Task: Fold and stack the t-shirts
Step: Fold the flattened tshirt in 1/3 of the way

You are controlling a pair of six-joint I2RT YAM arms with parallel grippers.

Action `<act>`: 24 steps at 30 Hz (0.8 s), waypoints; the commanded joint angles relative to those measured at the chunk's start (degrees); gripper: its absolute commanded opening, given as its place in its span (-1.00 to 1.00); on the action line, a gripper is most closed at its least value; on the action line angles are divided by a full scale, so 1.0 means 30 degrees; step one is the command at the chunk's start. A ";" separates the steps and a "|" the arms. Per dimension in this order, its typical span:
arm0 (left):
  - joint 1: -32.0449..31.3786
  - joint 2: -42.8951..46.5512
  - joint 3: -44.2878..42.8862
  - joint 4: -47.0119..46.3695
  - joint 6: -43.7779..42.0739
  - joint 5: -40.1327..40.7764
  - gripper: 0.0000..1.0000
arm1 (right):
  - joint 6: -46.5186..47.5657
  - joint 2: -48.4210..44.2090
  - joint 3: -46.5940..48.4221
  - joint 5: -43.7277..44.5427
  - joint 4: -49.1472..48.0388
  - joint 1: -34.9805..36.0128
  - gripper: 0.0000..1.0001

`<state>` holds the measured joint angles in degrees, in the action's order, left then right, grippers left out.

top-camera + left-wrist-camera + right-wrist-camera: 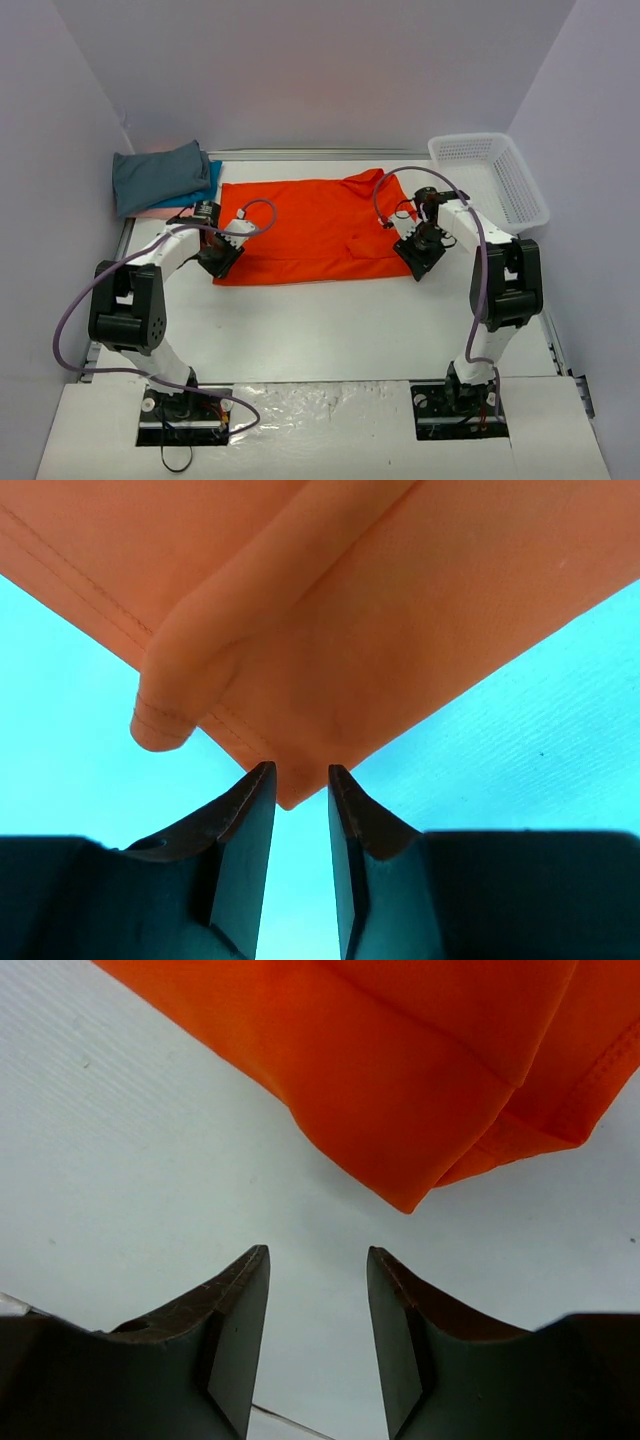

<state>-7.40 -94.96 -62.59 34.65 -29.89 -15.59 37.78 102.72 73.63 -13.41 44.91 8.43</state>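
Note:
My right gripper should use its open fingers, with the orange t-shirt's folded corner lying ahead of them, to pinch that corner before both grippers lift the t-shirt.
The bright orange t-shirt lies spread flat in the middle of the table. My left gripper is at its near left corner. In the left wrist view the jaws stand a little apart, with the tip of the shirt corner between the fingertips and not pinched. My right gripper is at the near right corner. In the right wrist view it is open and empty, with the folded orange corner a short way ahead. Folded dark grey-teal, blue and pink shirts are stacked at the back left.
A white mesh basket stands at the back right, against the wall. White walls close in the table on the left, back and right. The arms' cables loop over the shirt's left and right edges.

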 commanded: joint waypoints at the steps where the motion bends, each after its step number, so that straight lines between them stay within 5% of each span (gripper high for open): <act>1: -0.0024 0.1008 0.0382 0.0373 -0.0378 0.0392 -0.46 | 0.0209 0.1001 -0.0196 0.0544 -0.0231 -0.0289 -0.20; 11: 0.0152 0.1564 0.1759 -0.0535 -0.0525 0.0921 -0.23 | 0.0238 0.3084 0.0741 0.0720 -0.0964 -0.1196 -0.18; 24: 0.0240 0.1712 0.1966 -0.0711 -0.0554 0.0774 -0.22 | 0.0414 0.3494 0.1385 -0.0069 -0.0906 -0.1343 -0.14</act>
<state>-7.01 -91.92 -56.66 32.73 -31.00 -13.39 37.91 111.87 75.79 -12.14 40.03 4.54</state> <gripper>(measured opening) 0.387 0.430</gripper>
